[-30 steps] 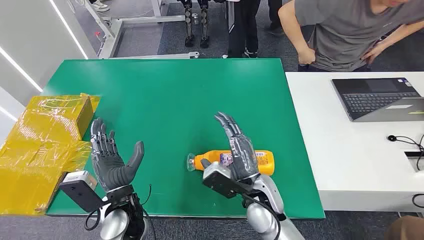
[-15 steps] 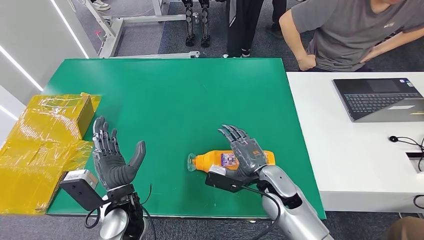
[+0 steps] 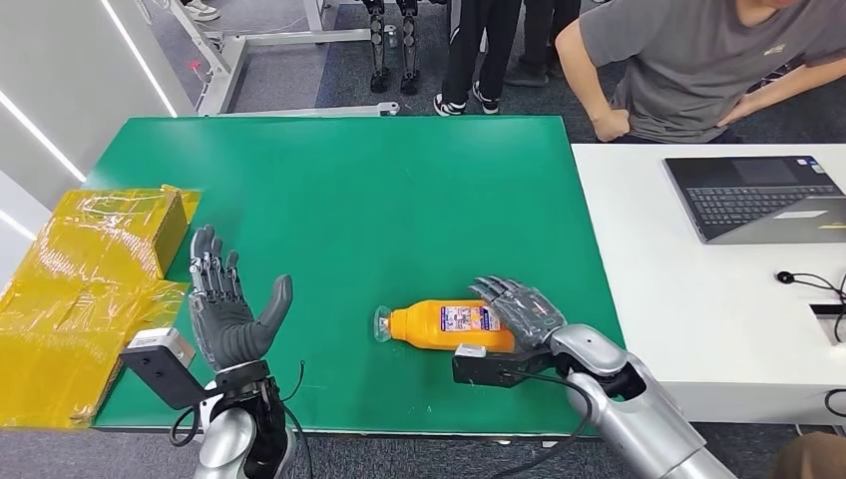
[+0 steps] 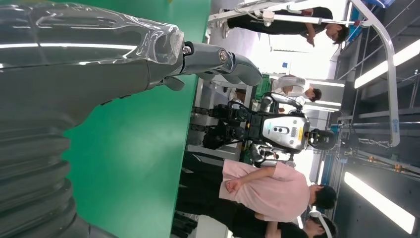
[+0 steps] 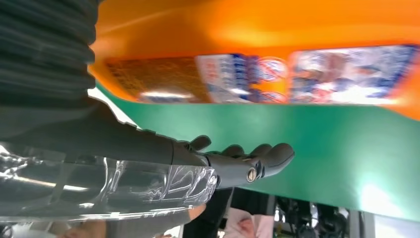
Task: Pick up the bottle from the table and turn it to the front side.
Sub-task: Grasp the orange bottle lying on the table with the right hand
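Observation:
The orange bottle (image 3: 427, 324) has small printed panels (image 3: 469, 318) facing up, so I should expect to find a bolder front label hidden underneath when I turn the bottle.
An orange bottle (image 3: 449, 326) with a clear cap and a printed label lies on its side on the green table (image 3: 379, 200), cap pointing left. My right hand (image 3: 524, 311) has come down at the bottle's base end, fingers spread beside and over it; no grip shows. Close up in the right wrist view the bottle (image 5: 277, 59) looms large, with the hand's dark fingers (image 5: 247, 163) stretched out apart from it. My left hand (image 3: 231, 317) stands raised near the table's front left, palm up, fingers apart, holding nothing; its thumb (image 4: 218, 59) shows in the left wrist view.
Yellow wrapped boxes (image 3: 90, 279) sit at the table's left edge. A white table (image 3: 698, 289) on the right carries a laptop (image 3: 758, 195) and a cable. A person in a grey shirt (image 3: 688, 60) leans in at the far right; others stand behind the table.
My right hand has dropped from upright above the bottle to low at its base end, moving right. The bottle and the left hand have stayed put.

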{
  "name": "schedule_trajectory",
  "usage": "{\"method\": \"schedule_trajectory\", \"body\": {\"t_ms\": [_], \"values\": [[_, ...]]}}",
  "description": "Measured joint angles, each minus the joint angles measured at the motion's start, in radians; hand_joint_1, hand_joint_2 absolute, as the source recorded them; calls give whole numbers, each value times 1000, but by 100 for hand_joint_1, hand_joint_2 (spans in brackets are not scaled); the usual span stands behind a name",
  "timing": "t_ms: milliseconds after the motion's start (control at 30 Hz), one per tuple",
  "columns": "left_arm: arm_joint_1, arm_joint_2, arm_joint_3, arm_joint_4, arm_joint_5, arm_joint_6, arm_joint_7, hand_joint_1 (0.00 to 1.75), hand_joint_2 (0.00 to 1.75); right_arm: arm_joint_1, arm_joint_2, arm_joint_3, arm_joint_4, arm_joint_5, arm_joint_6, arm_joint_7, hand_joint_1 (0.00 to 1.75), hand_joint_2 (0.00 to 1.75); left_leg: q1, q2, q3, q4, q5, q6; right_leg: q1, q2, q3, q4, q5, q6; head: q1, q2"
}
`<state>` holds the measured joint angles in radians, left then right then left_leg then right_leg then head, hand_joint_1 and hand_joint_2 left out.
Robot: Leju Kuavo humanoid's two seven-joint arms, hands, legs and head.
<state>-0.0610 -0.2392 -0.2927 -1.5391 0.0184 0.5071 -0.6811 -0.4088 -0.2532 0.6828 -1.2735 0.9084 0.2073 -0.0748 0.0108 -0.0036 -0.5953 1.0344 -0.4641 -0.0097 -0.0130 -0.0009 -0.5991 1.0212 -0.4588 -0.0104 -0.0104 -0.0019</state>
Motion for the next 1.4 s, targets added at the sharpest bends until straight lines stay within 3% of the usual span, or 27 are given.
{"method": "schedule_trajectory", "body": {"t_ms": [133,367,733,1400], "values": [[-4,3,-4,2,5,2,1,0,175,-27,-30,19,32,-5,29,29,0,175,0,0,0,0,0,0,0,0,0,0,0,0,0,0],[-15,3,-19,11,9,8,5,0,175,-80,-35,36,138,-30,31,38,0,175,0,0,0,0,0,0,0,0,0,0,0,0,0,0],[-13,6,-36,14,9,-20,10,0,175,-138,-63,36,243,-103,63,-20,0,175,0,0,1,0,0,0,0,0,0,0,0,0,0,0],[-30,7,-51,42,5,-41,13,0,175,-233,-20,74,341,-71,95,-45,0,175,0,0,0,0,0,1,0,0,0,0,1,1,0,0]]}}
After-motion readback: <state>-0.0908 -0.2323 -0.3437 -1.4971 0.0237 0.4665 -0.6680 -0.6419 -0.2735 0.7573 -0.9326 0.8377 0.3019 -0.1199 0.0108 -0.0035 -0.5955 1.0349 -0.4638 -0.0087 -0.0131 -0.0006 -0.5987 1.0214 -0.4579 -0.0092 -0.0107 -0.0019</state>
